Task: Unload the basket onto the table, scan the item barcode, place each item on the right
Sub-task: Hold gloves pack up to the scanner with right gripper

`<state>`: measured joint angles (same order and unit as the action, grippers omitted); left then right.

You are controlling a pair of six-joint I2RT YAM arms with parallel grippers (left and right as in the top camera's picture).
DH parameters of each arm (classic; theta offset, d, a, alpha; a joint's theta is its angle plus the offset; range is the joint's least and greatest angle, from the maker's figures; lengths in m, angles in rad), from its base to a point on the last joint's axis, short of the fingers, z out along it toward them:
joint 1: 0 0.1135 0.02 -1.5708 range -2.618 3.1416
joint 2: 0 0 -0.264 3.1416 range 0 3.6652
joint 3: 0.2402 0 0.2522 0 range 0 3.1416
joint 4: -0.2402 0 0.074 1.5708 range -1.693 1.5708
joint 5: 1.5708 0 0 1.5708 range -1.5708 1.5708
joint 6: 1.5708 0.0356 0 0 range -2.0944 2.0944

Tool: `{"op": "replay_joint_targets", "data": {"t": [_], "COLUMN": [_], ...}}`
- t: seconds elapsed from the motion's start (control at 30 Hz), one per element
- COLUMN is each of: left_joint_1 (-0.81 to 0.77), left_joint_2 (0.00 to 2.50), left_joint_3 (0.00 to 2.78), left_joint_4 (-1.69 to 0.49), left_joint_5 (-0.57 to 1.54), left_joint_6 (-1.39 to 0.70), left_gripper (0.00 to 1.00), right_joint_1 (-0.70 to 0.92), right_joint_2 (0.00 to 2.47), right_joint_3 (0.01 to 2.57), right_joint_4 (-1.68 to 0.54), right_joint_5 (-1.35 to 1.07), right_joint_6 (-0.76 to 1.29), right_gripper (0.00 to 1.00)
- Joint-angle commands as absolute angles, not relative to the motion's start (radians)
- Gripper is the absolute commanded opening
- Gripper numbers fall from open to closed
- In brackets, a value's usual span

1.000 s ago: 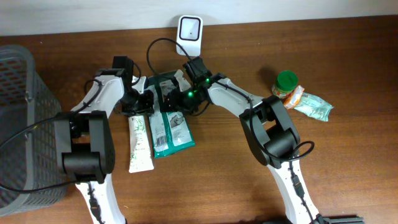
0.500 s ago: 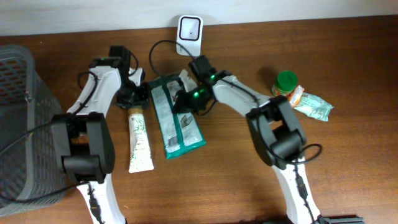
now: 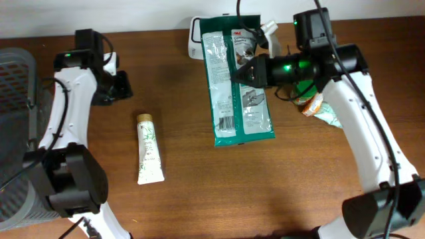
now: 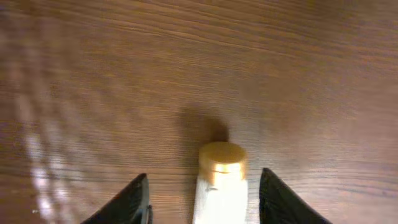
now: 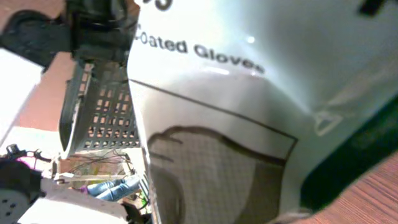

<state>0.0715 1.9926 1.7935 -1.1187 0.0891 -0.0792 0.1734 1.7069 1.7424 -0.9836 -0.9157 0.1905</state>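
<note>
The pack's barcode points up at the pack's end far from the scanner, so next my right gripper tips the pack onto its edge over the white scanner.
The item is a green and white pack of coated gloves. It hangs in the air over the back of the table, printed face up, with my right gripper shut on its middle seam. In the right wrist view the pack fills most of the frame and hides the fingers. The white scanner stands at the back edge, half covered by the pack's top left corner. My left gripper is open at the far left, holding nothing. In the left wrist view its fingers stand either side of a tube's gold cap on the table below.
A white tube with a gold cap lies lengthwise left of centre. A green-lidded jar and a pale green packet sit at the right behind my right arm. A dark mesh basket stands at the left edge.
My right gripper has lifted the gloves pack off the table and carried it up and to the right. My left gripper has opened and drawn back to the left.
</note>
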Motion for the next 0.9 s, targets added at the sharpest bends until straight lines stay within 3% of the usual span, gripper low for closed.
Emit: {"op": "replay_joint_targets", "data": {"t": [0.0,0.03,0.23,0.33,0.43,0.63,0.87], "left_joint_1": [0.088,0.091,0.093,0.093,0.093,0.093,0.093], "left_joint_2": [1.983,1.983,1.983,1.983,1.983,1.983,1.983], "left_joint_3": [1.81,1.81,1.809,1.809,1.809,1.809,1.809], "left_joint_4": [-1.119,-1.119,-1.12,-1.12,-1.12,-1.12,-1.119], "left_joint_5": [0.062,0.016,-0.008,-0.008,-0.008,-0.008,-0.008], "left_joint_6": [-0.074,-0.074,-0.074,-0.074,-0.074,-0.074,-0.074], "left_gripper": [0.66,0.99,0.99,0.99,0.99,0.99,0.99], "right_joint_1": [0.187,0.21,0.355,0.439,0.469,0.472,0.478], "right_joint_2": [1.689,1.689,1.714,1.79,1.906,2.129,2.385], "right_joint_3": [1.745,1.746,1.944,1.965,1.964,1.964,1.964], "right_joint_4": [-0.977,-0.97,-0.911,-0.553,-0.35,0.064,0.44], "right_joint_5": [-0.892,-0.821,-0.255,0.112,0.245,0.243,0.078], "right_joint_6": [0.169,0.169,0.145,-0.09,-0.282,-0.621,-1.069], "right_gripper": [0.04,0.04,0.04,0.04,0.04,0.04,0.04]}}
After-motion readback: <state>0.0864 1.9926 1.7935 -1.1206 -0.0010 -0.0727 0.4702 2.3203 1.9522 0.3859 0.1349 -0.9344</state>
